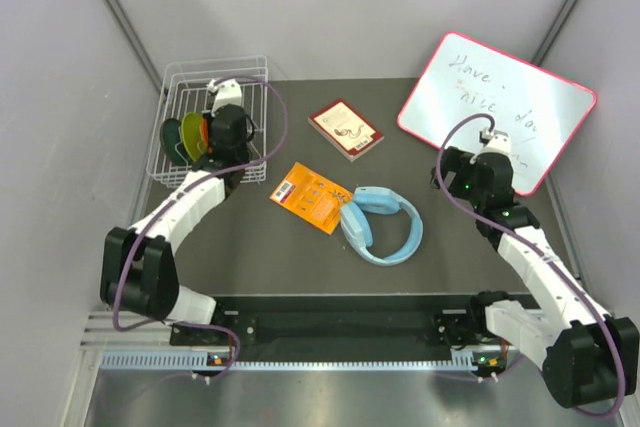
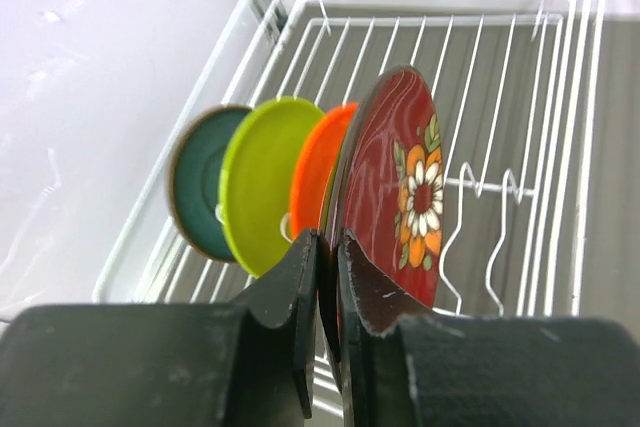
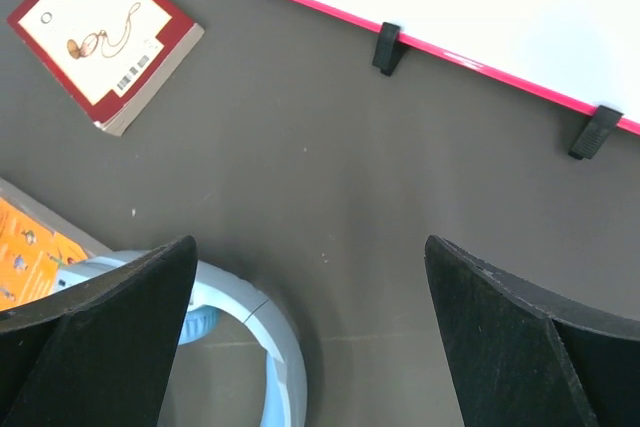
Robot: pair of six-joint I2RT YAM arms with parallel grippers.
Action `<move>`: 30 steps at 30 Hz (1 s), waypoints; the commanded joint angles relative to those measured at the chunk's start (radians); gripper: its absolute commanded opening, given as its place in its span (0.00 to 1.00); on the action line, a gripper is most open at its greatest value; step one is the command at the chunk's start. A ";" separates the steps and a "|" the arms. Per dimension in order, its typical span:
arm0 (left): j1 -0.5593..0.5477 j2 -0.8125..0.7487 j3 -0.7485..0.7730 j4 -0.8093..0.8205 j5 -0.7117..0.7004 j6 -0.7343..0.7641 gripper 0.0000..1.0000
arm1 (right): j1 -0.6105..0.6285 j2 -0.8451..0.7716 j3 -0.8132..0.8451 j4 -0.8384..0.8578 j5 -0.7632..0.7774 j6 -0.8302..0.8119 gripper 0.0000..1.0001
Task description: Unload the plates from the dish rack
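My open right gripper should keep moving toward the headphones and close on the dark red flowered plate's far rim, since that rim is clear of my left gripper.
The white wire dish rack stands at the far left of the table; it also shows in the left wrist view. Upright in it stand a teal plate, a lime green plate, an orange plate and a dark red flowered plate. My left gripper reaches into the rack and is shut on the near rim of the dark red flowered plate. My right gripper is open and empty, above the table near the whiteboard.
A red-edged book lies at the middle back. An orange book and light blue headphones lie mid-table. The pink-framed whiteboard leans at the back right. Grey walls close in both sides.
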 commanded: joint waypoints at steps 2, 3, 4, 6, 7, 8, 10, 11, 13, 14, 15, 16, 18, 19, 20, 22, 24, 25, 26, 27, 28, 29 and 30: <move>-0.006 -0.144 0.133 -0.103 0.073 -0.087 0.00 | 0.008 -0.013 0.050 0.004 -0.085 0.020 0.96; -0.006 -0.154 0.140 -0.121 0.126 -0.112 0.00 | 0.007 -0.013 0.052 0.006 -0.096 0.023 0.96; -0.006 -0.173 0.145 -0.140 0.162 -0.127 0.00 | 0.007 -0.012 0.053 0.007 -0.125 0.026 0.96; -0.006 -0.190 0.151 -0.178 0.302 -0.186 0.00 | 0.007 -0.013 0.053 0.021 -0.166 0.034 0.96; -0.007 -0.202 0.151 -0.206 0.343 -0.204 0.00 | 0.008 -0.015 0.053 0.026 -0.203 0.036 0.95; -0.006 -0.206 0.147 -0.217 0.384 -0.259 0.00 | 0.007 -0.018 0.052 0.039 -0.220 0.040 0.94; -0.007 -0.216 0.142 -0.230 0.533 -0.299 0.00 | 0.007 -0.019 0.047 0.052 -0.277 0.052 0.94; -0.007 -0.213 0.133 -0.229 0.592 -0.352 0.00 | 0.007 -0.022 0.044 0.064 -0.303 0.054 0.93; -0.006 -0.205 0.116 -0.197 0.768 -0.390 0.00 | 0.008 -0.025 0.032 0.101 -0.373 0.074 0.92; -0.006 -0.199 0.090 -0.191 0.826 -0.434 0.00 | 0.007 -0.028 0.024 0.116 -0.393 0.085 0.92; -0.006 -0.194 0.079 -0.144 0.870 -0.454 0.00 | 0.008 -0.030 0.018 0.150 -0.427 0.103 0.92; -0.007 -0.185 0.069 -0.110 0.950 -0.476 0.00 | 0.010 -0.032 0.003 0.159 -0.445 0.112 0.92; -0.006 -0.177 0.018 -0.042 1.033 -0.541 0.00 | 0.008 -0.036 -0.011 0.205 -0.488 0.140 0.91; -0.007 -0.167 0.004 0.025 1.074 -0.558 0.00 | 0.008 -0.036 -0.019 0.228 -0.499 0.148 0.91; -0.006 -0.161 -0.019 0.055 1.164 -0.590 0.00 | 0.010 -0.035 -0.020 0.239 -0.507 0.157 0.91; -0.007 -0.133 -0.031 0.102 1.229 -0.626 0.00 | 0.013 -0.030 -0.026 0.263 -0.527 0.177 0.91; -0.009 -0.113 -0.051 0.165 1.297 -0.672 0.00 | 0.019 -0.025 -0.029 0.282 -0.542 0.189 0.91; -0.011 -0.107 -0.060 0.187 1.309 -0.696 0.00 | 0.022 -0.018 -0.034 0.303 -0.545 0.195 0.91; -0.012 -0.104 -0.076 0.225 1.334 -0.707 0.00 | 0.031 -0.012 -0.034 0.313 -0.553 0.206 0.91; -0.014 -0.095 -0.082 0.236 1.348 -0.713 0.00 | 0.035 -0.007 -0.034 0.323 -0.563 0.209 0.91; -0.017 -0.088 -0.085 0.243 1.357 -0.726 0.00 | 0.041 0.005 -0.034 0.334 -0.567 0.214 0.91; -0.018 -0.082 -0.090 0.259 1.363 -0.729 0.00 | 0.054 0.013 -0.034 0.349 -0.565 0.218 0.91; -0.026 -0.075 -0.093 0.268 1.375 -0.732 0.00 | 0.061 0.022 -0.034 0.359 -0.567 0.224 0.91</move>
